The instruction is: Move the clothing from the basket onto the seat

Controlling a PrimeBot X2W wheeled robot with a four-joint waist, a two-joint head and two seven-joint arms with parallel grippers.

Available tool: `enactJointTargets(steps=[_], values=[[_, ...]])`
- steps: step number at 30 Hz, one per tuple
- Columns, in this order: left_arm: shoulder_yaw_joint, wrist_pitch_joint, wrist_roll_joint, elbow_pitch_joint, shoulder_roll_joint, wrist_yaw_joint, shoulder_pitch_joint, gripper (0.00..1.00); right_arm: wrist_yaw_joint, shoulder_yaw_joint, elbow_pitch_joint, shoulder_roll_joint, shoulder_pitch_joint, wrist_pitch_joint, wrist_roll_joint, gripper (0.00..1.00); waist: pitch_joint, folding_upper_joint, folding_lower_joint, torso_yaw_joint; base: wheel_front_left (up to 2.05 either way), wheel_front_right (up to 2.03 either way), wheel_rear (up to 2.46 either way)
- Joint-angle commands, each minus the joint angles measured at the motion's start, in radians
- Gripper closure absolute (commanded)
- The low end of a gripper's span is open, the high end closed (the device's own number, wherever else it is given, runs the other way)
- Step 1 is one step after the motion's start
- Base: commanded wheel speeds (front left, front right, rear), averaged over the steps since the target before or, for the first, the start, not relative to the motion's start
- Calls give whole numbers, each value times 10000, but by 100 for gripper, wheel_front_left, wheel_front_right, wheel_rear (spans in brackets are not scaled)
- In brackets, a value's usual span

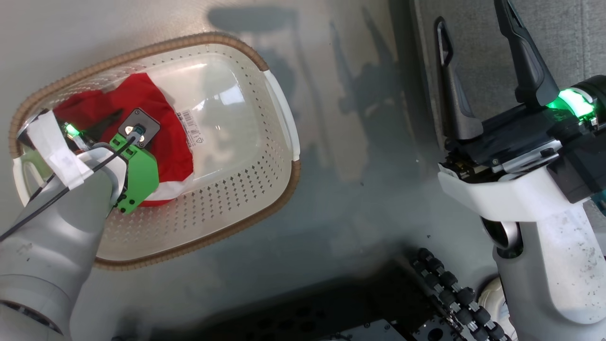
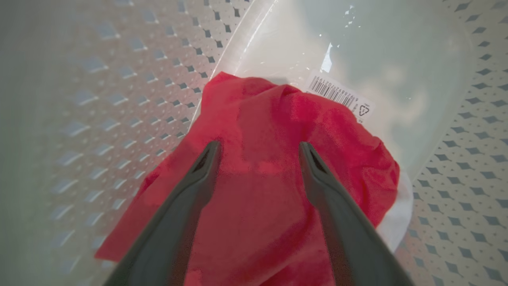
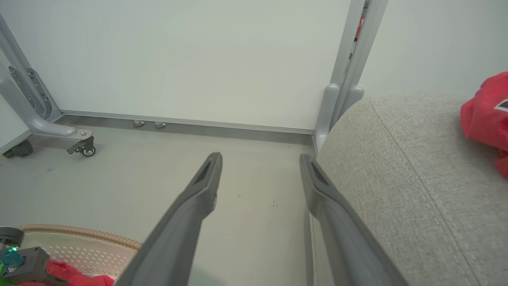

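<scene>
My gripper will lift the cloth [image 1: 169,148], and the cloth will hang limp and bring its trim along, because white trim [image 1: 169,190] shows from under the red cloth's bunched edge.
The cream perforated basket [image 1: 246,189] stands on the floor at the left of the head view. A red piece of clothing [image 1: 165,137] with white trim lies bunched in its left half. My left arm [image 1: 71,199] reaches down into the basket. My left gripper [image 2: 258,147] is open, its two fingers spread just over the red cloth [image 2: 254,119]; I cannot tell whether they touch it. Another red garment [image 3: 486,107] lies on the light-grey seat [image 3: 397,178]. My right gripper [image 1: 473,28] is open and empty beside the seat's [image 1: 568,42] edge.
A barcode label [image 2: 339,97] is stuck on the basket's bottom next to the cloth. A grey frame leg with a caster [image 3: 81,145] and a grey post [image 3: 349,79] stand by the white wall. My own base [image 1: 378,312] lies below.
</scene>
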Motion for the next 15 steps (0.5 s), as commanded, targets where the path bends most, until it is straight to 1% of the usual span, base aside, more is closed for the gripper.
enactJointTargets(steps=[1,5,10,15], values=[[-125,142,146,52,108,8,-296,0,-11,-34,-103,-15,78,-26,-83,0,314,77,-1,-53,0,0,0],[-372,582,183,154,109,8,-453,0,-11,-73,-218,-15,164,-26,-139,0,524,77,-1,-31,0,0,0],[-589,879,300,199,105,11,-649,0,-11,-86,-388,-15,266,-27,-212,0,759,77,-1,-33,0,0,0],[-676,1064,273,226,-41,226,-673,0,-11,-153,-550,-15,444,-27,-311,0,961,77,-1,-7,0,0,0]])
